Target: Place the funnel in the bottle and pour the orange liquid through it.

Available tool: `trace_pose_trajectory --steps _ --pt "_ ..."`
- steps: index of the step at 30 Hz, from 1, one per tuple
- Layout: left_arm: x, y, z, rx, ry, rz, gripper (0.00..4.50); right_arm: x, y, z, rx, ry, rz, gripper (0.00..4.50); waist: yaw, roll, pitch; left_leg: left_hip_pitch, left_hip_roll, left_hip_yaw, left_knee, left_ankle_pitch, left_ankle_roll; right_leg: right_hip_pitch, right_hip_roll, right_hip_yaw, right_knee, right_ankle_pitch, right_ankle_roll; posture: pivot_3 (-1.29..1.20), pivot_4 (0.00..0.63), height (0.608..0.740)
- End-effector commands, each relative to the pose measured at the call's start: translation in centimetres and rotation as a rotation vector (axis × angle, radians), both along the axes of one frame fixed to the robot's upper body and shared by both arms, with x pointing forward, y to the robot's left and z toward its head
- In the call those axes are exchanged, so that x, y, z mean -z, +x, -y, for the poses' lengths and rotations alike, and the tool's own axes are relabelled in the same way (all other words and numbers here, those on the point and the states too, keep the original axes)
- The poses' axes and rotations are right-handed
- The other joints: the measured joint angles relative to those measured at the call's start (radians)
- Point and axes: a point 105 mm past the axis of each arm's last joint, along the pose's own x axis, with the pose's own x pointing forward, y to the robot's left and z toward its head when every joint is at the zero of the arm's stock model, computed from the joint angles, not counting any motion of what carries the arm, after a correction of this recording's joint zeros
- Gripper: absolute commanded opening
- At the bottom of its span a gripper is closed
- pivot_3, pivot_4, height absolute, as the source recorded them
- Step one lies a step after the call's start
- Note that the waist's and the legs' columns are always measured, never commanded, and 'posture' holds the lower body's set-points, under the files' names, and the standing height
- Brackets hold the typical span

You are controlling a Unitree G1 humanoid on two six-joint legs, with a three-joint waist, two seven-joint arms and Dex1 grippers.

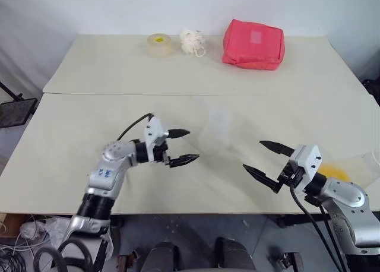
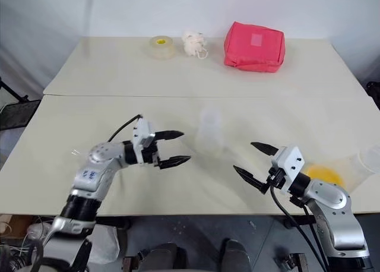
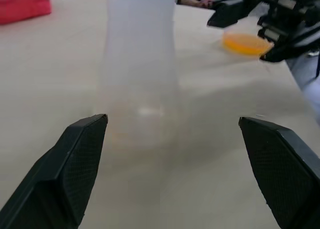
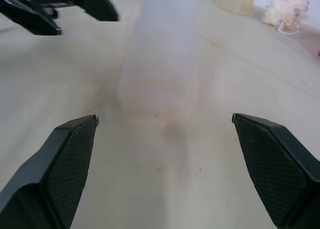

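Note:
The bottle (image 2: 209, 131) is standing upright and the clear funnel is free, so my open left gripper should keep moving to the funnel and close on the funnel's rim.
The bottle (image 2: 209, 131), a faint clear flask, stands upright mid-table between my two grippers. My left gripper (image 1: 193, 144) is open to its left, a short gap away, pointing at it with nothing between the fingers. To the bottle's right my right gripper (image 1: 252, 154) is also open and empty, and points toward it. The orange liquid (image 2: 323, 174) is a small pool inside clear plastic near the table's right edge, just behind my right hand. In both wrist views the bottle (image 3: 140, 74) rises straight ahead of the open fingers. I cannot make out the funnel.
Along the far side of the table sit a yellowish tape roll (image 1: 159, 44), a white string ball (image 1: 192, 41) and a red pouch (image 1: 253, 44). A clear cup (image 2: 365, 161) holding the liquid reaches the right table edge. A seam (image 1: 89, 94) crosses the tabletop.

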Motion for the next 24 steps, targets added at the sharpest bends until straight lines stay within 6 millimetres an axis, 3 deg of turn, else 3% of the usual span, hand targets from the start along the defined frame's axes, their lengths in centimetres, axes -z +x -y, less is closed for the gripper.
trace_pose_trajectory --steps 1,5,11,18,24 --pt "-1.2 -2.1 -1.7 -0.032 -0.023 0.029 4.46 -1.0 -0.3 0.1 -0.027 0.0 0.026 4.5 0.001 0.0 0.0 0.0 0.0 0.0 0.0 0.0 0.0 0.0 -0.001 0.0 0.0 0.0 0.0 0.0 0.15 0.74" --pt "-0.5 -4.9 -5.0 -0.123 -0.017 -0.016 4.46 -0.8 -0.6 0.0 -0.079 -0.002 -0.006 4.5 0.0 0.0 0.0 0.0 -0.001 -0.001 0.0 0.0 0.0 0.0 -0.002 0.001 0.0 0.0 0.0 0.0 0.15 0.74" --pt "-0.6 -7.1 -10.3 -0.356 0.009 -0.061 4.46 -0.7 -1.3 -0.2 -0.196 -0.011 -0.055 4.5 0.002 0.0 0.0 0.0 -0.001 -0.001 0.0 0.0 0.0 0.0 -0.002 0.002 0.0 0.0 0.0 0.0 0.15 0.74" --pt "-1.2 -8.9 -16.8 -0.608 0.069 -0.005 4.46 -0.6 -0.5 -0.1 -0.229 -0.013 -0.055 4.5 0.0 0.001 0.0 0.001 -0.001 -0.001 0.0 -0.001 0.0 0.0 -0.003 0.003 0.0 0.0 0.0 0.0 0.15 0.74" --pt "-2.3 -8.5 -22.2 -0.808 0.105 -0.01 4.46 -0.2 0.1 -0.4 -0.251 -0.012 -0.055 4.5 0.0 0.001 0.001 0.001 -0.001 -0.001 0.0 -0.001 0.0 0.0 -0.003 0.002 0.0 0.0 -0.001 0.0 0.15 0.74"
